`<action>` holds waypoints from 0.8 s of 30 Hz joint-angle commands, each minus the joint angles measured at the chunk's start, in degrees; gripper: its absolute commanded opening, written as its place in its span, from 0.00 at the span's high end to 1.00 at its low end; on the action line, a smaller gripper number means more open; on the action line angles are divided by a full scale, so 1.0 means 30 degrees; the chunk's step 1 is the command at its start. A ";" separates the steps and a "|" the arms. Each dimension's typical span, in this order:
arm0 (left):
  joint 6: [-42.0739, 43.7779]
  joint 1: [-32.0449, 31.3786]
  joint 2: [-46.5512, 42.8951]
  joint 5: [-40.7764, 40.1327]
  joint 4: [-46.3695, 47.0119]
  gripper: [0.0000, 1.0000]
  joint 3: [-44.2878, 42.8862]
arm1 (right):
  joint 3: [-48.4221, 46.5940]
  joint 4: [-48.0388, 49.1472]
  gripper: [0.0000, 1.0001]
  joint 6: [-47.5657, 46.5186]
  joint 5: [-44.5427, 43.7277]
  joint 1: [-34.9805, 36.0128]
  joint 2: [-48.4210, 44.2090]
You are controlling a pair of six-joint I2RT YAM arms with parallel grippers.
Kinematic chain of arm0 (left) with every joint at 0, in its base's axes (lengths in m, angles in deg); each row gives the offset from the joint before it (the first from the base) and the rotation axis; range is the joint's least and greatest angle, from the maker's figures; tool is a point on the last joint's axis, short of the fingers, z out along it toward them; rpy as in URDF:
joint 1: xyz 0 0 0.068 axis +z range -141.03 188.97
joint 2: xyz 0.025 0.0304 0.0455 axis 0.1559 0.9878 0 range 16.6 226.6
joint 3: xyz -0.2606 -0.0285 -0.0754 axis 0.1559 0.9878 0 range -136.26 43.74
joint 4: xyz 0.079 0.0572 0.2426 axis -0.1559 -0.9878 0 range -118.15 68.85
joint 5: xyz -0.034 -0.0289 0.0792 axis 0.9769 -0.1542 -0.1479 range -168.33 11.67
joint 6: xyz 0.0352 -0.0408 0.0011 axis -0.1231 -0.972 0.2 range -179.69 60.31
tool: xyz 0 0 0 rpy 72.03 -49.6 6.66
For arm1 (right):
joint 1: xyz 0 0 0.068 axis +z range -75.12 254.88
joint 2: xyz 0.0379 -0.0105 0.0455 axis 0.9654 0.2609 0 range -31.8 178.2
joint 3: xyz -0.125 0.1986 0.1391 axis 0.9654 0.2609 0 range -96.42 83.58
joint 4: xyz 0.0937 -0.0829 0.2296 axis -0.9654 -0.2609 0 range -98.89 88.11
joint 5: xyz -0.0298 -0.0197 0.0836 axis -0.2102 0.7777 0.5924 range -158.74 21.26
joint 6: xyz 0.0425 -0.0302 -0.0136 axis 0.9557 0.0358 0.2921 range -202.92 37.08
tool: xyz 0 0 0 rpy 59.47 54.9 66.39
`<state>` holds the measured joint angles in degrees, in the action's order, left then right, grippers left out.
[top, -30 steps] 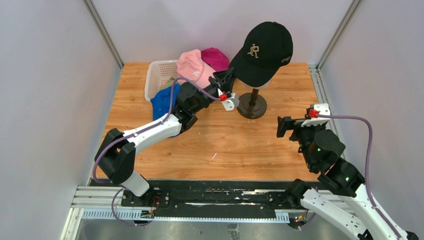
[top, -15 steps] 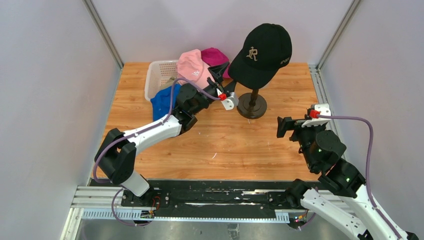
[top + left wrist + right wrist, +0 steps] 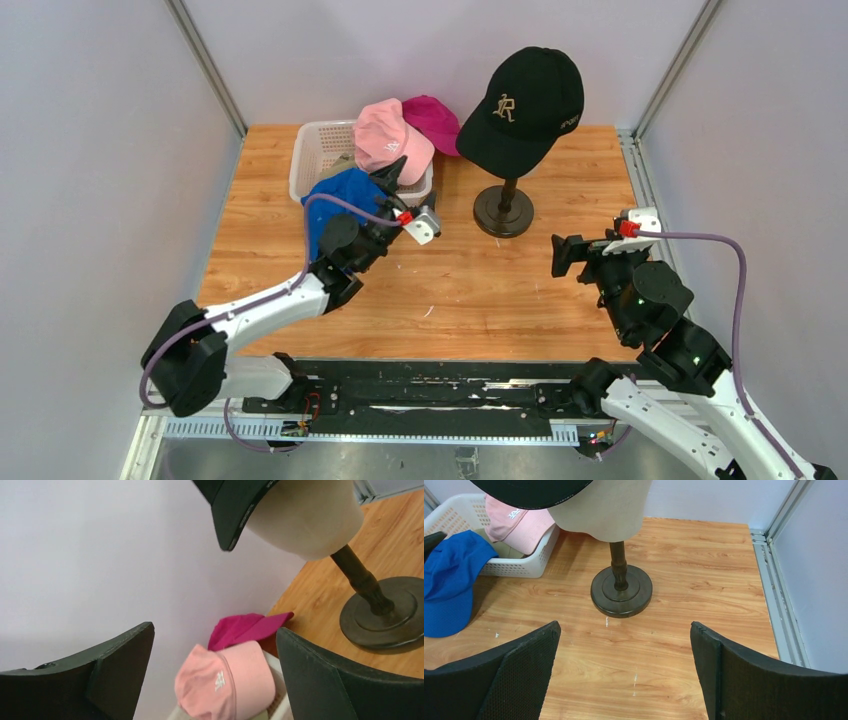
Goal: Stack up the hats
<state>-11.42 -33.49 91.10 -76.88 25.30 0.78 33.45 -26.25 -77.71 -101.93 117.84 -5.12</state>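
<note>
The robot's left gripper should go on turning down toward the blue hat's top (image 3: 346, 187) until its fingers close there, since the blue hat lies clear of the pink hat (image 3: 390, 146).
The black hat with a gold logo (image 3: 525, 100) sits on the cream mannequin head (image 3: 305, 520); its brim (image 3: 235, 505) shows at the top of the left wrist view. The pink hat (image 3: 390, 135) (image 3: 230, 685) and the magenta hat (image 3: 432, 115) (image 3: 245, 627) lie on the white basket (image 3: 315, 150). The blue hat (image 3: 340, 195) (image 3: 449, 580) hangs over the basket's front wall onto the table. A khaki hat (image 3: 345, 160) peeks out of the basket. My left gripper (image 3: 400, 185) (image 3: 215, 640) is open and empty beside the blue hat. My right gripper (image 3: 565, 255) (image 3: 624, 630) is open and empty over bare wood.
The mannequin's dark round stand (image 3: 503, 210) (image 3: 621, 590) rests on the wooden table between the two arms. A metal rail (image 3: 776, 595) runs along the table's right edge. Grey walls close in the back and both sides.
My left gripper opened, left the black hat's brim and drew back left toward the basket. The black hat stays on the mannequin head. The right arm has not moved.
</note>
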 commanded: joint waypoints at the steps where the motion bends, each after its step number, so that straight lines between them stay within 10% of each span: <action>1: -0.2257 -0.0913 -0.2296 -0.4764 0.0872 0.04 0.2012 | 0.0126 0.0034 0.00 0.0395 0.0698 -0.0126 -0.0073; 13: -1.3229 -0.1668 -0.4721 -1.9075 -0.9278 0.13 0.1179 | 0.0325 0.0432 0.00 0.1448 0.3537 -0.0098 0.2299; 24: -2.1198 0.1989 -0.3232 -1.4091 -1.8358 0.15 -0.2087 | 0.0501 0.0573 0.00 0.2039 0.4249 -0.0086 0.2564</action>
<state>-65.18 -30.38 78.75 -124.68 -20.71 -3.78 34.45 -25.69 -73.05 -90.70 117.84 2.22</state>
